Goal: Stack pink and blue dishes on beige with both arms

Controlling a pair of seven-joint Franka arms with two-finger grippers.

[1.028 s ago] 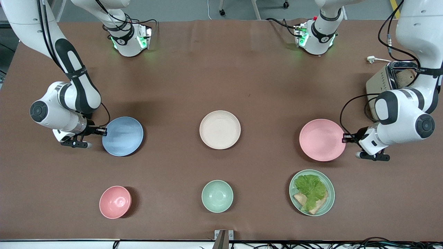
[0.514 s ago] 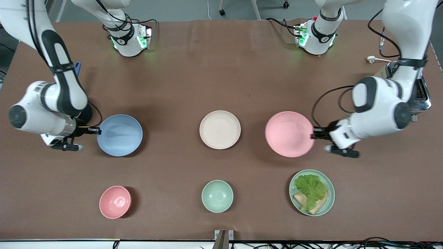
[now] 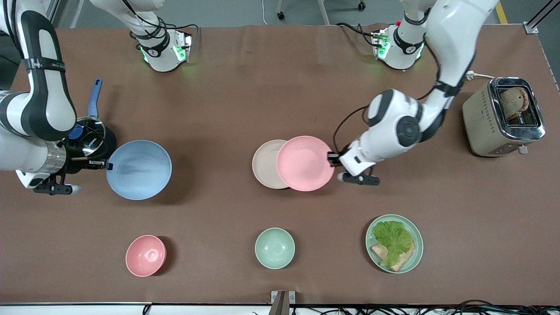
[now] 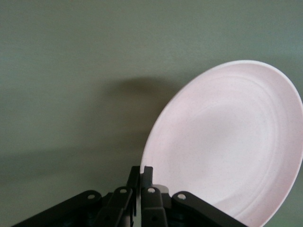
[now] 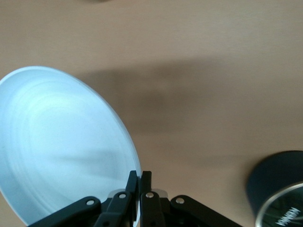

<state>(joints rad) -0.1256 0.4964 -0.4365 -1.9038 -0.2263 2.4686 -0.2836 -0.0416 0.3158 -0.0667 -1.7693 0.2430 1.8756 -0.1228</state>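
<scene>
The pink plate (image 3: 304, 163) hangs face up over half of the empty beige plate (image 3: 265, 164). My left gripper should keep moving the pink plate across until the rims of both plates line up.
The beige plate (image 3: 264, 164) lies at the table's middle. Over it hangs the pink plate (image 3: 305, 163), covering the half toward the left arm's end; my left gripper (image 3: 331, 159) is shut on its rim. In the left wrist view the pink plate (image 4: 227, 142) fills much of the picture with the left gripper (image 4: 142, 171) pinching its edge. The blue plate (image 3: 139, 169) is lifted off the table toward the right arm's end, its rim held in my shut right gripper (image 3: 106, 165). The right wrist view shows the blue plate (image 5: 57, 146) clamped by the right gripper (image 5: 140, 176).
Nearest the front camera stand a small pink bowl (image 3: 145, 255), a mint-green bowl (image 3: 274, 248) and a green plate with lettuce (image 3: 394, 243). A toaster (image 3: 503, 116) sits at the left arm's end. A dark pot with a blue handle (image 3: 89, 129) sits beside the right arm.
The left arm has carried the pink plate toward the middle until it overlaps the beige plate. The right arm has raised the blue plate and drawn back slightly, uncovering the pot.
</scene>
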